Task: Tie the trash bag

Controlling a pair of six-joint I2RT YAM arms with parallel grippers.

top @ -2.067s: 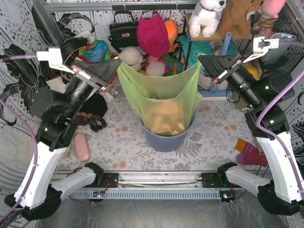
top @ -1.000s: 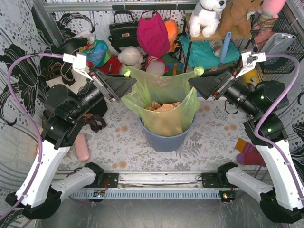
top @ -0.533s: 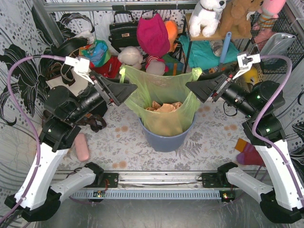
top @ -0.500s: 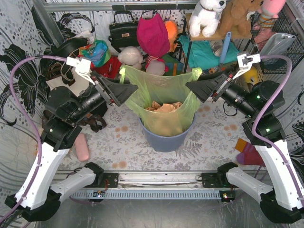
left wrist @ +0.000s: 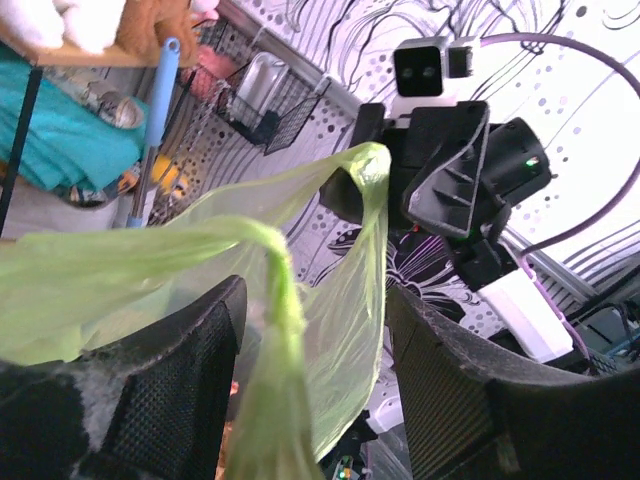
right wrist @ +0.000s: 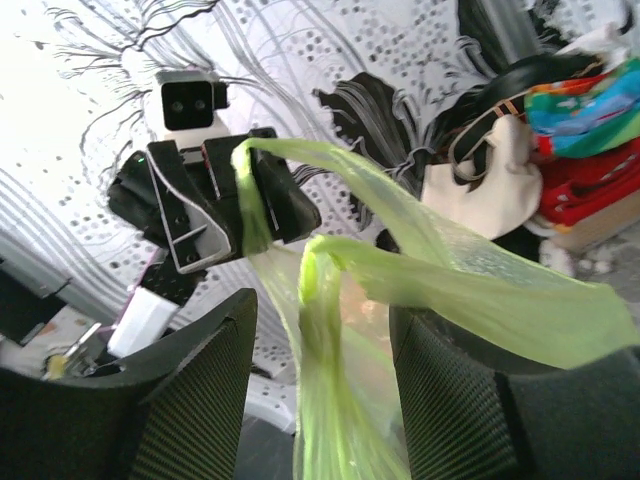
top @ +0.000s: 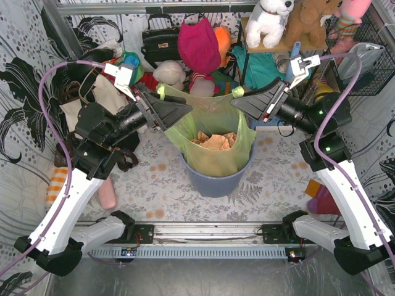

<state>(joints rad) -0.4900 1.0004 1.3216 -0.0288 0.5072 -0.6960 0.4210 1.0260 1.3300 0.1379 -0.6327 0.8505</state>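
Note:
The left gripper's open fingers have the trash bag's strand [left wrist: 287, 318] running loose between them, so it's too early to pull the strand tight, and the robot should next close the gripper's fingers on the strand [top: 162, 92].
The light-green trash bag [top: 216, 154] stands in the round blue-grey bin [top: 213, 182], with crumpled brown paper showing at its mouth. Its two top corners are drawn up into thin strands. My left gripper [top: 179, 113] is at the left corner. In the left wrist view one strand [left wrist: 270, 330] runs loosely between the wide-apart jaws of that gripper [left wrist: 312, 310]. My right gripper [top: 242, 105] is at the right corner. There too its jaws [right wrist: 322, 310] stand apart round a strand [right wrist: 320, 340], without pinching it. The two grippers face each other over the bag.
Behind the bin lie a black handbag [top: 162, 40], a magenta cushion [top: 199, 43], plush toys [top: 271, 18] on a shelf and a cream tote [top: 105, 98]. A pink object [top: 108, 197] lies front left, a red sock [top: 324, 200] front right. Wire baskets [top: 376, 55] stand far right.
Both grippers have moved inward and down, bringing the bag's two corners closer together. The bag's top, earlier stretched wide and tall, now sags lower round the mouth.

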